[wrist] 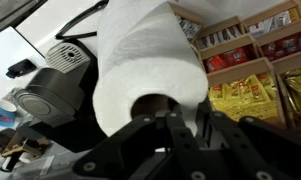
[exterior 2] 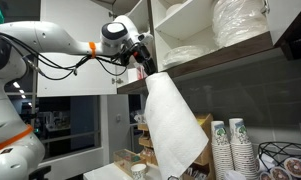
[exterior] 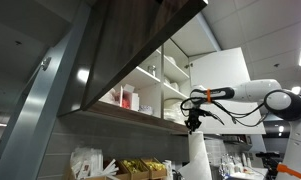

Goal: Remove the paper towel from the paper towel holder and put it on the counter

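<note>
The paper towel is hanging tilted close beside the cupboard's lower edge (exterior 2: pixel 205 62), so the robot's gripper should move it back from the cupboard before lowering it to the counter (exterior 2: pixel 108 172).
The paper towel (exterior 2: pixel 175 120) is a white roll that hangs tilted from my gripper (exterior 2: pixel 147 66), lifted high in front of the cupboard. In an exterior view it shows below the gripper (exterior: pixel 193 124) as a white column (exterior: pixel 197 158). In the wrist view the roll (wrist: pixel 140 55) fills the middle. The jaws (wrist: pixel 185 120) are shut on its top rim beside the core hole. I cannot make out the paper towel holder in any view.
Open cupboard shelves with white dishes (exterior 2: pixel 240 25) are close beside the roll and also show in an exterior view (exterior: pixel 145 75). Stacked paper cups (exterior 2: pixel 230 145) stand on the counter. Snack boxes (wrist: pixel 245 95) and a coffee machine (wrist: pixel 50 85) lie below.
</note>
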Controlling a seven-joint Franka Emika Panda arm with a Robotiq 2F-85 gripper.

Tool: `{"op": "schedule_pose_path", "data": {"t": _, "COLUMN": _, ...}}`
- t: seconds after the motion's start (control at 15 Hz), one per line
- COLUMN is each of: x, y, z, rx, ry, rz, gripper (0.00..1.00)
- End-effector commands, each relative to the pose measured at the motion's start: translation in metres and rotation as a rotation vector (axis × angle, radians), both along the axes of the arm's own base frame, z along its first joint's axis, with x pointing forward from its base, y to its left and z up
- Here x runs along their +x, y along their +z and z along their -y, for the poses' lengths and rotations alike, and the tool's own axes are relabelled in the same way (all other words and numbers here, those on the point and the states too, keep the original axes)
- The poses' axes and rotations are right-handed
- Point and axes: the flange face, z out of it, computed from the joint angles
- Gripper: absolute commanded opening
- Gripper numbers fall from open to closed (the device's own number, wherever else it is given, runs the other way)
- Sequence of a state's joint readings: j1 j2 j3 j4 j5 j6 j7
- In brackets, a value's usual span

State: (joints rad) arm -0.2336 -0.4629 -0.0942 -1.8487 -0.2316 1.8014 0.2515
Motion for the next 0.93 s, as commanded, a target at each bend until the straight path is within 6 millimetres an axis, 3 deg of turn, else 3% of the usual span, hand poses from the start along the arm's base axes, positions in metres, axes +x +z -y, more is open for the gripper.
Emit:
{"op": "schedule_pose_path", "data": {"t": 0.0, "x": -0.007, "y": 0.019, "z": -0.020, "rx": -0.027, "ry": 0.088, "rz": -0.005, "gripper": 0.05}}
{"op": "schedule_pose_path", "data": {"t": 0.27, "x": -0.009, "y": 0.023, "z": -0.017, "rx": -0.051, "ry": 0.110, "rz": -0.021, "gripper": 0.05}}
{"op": "schedule_pose_path", "data": {"t": 0.87, "x": -0.034, "y": 0.028, "z": 0.016, "rx": -0.029, "ry": 0.079, "rz": -0.057, "gripper": 0.05}}
